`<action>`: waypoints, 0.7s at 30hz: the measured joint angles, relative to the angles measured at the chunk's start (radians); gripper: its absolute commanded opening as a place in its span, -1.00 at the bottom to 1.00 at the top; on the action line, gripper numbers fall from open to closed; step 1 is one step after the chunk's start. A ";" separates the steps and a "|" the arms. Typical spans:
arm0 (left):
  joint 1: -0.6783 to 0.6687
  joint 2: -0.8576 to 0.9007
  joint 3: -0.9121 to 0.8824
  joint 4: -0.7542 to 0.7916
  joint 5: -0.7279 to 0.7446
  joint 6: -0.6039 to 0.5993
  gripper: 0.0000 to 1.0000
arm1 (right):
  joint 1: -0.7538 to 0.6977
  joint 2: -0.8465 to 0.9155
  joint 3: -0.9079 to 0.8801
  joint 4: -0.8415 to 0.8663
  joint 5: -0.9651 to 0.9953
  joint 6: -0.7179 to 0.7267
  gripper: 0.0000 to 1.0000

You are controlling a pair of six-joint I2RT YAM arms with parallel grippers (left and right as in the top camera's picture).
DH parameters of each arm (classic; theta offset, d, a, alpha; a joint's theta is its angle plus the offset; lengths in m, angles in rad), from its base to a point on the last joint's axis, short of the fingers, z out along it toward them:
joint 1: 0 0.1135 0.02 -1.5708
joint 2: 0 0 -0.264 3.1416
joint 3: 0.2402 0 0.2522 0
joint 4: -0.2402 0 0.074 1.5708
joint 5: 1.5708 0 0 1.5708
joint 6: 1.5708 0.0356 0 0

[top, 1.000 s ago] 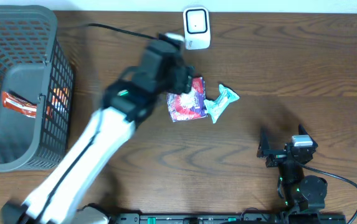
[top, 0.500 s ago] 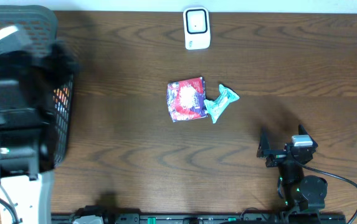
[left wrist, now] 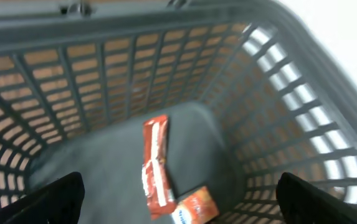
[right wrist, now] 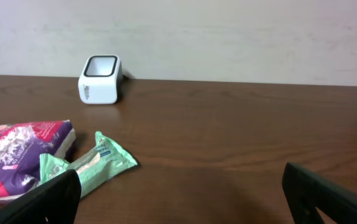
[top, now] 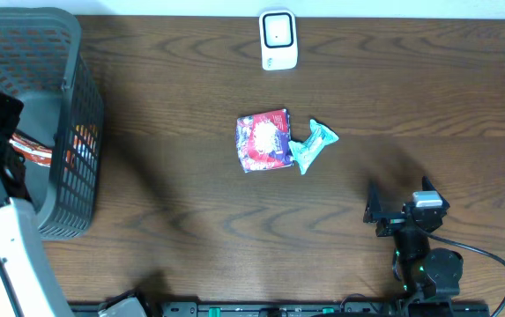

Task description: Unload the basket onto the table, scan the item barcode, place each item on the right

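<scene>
My left gripper keeps going down, as its open fingers line up with the red-orange packet's narrow way (left wrist: 155, 140), until they are on either side of its middle (left wrist: 157, 165), and then close.
My left gripper (left wrist: 179, 200) hangs open over the inside of the grey mesh basket (top: 76, 106) at the table's left end, with nothing between its fingers. Below it, on the basket floor, lie a red-orange packet (left wrist: 155, 165) and a small orange box (left wrist: 194, 210). A red and purple packet (top: 263, 141) and a green wipes packet (top: 312, 143) lie side by side mid-table. The white barcode scanner (top: 278, 40) stands at the far edge. My right gripper (top: 399, 201) rests open near the front right, facing the green packet (right wrist: 91, 165) and the scanner (right wrist: 100, 79).
The basket's tall mesh walls (left wrist: 166, 74) stand below the left gripper. The left arm (top: 1, 229) reaches up from the front left corner. A black cable runs from the right gripper, curving off to the right and down past the front right corner.
My left arm has swung from beside the red and purple packet mid-table leftward to over the basket. Both packets on the table and the right arm stayed put.
</scene>
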State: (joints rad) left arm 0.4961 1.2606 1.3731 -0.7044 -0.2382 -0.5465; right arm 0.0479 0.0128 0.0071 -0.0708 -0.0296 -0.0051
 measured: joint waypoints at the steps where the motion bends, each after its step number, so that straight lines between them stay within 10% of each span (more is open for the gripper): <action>1: 0.004 0.019 0.000 -0.008 0.000 0.000 0.96 | 0.000 0.000 0.000 0.000 0.000 0.000 0.99; 21: 0.050 0.484 0.000 0.056 0.056 0.088 0.94 | 0.000 0.000 0.000 0.000 0.000 0.000 0.99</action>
State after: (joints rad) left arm 0.5461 1.7443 1.3731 -0.6487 -0.1822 -0.4583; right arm 0.0479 0.0128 0.0071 -0.0708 -0.0296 -0.0051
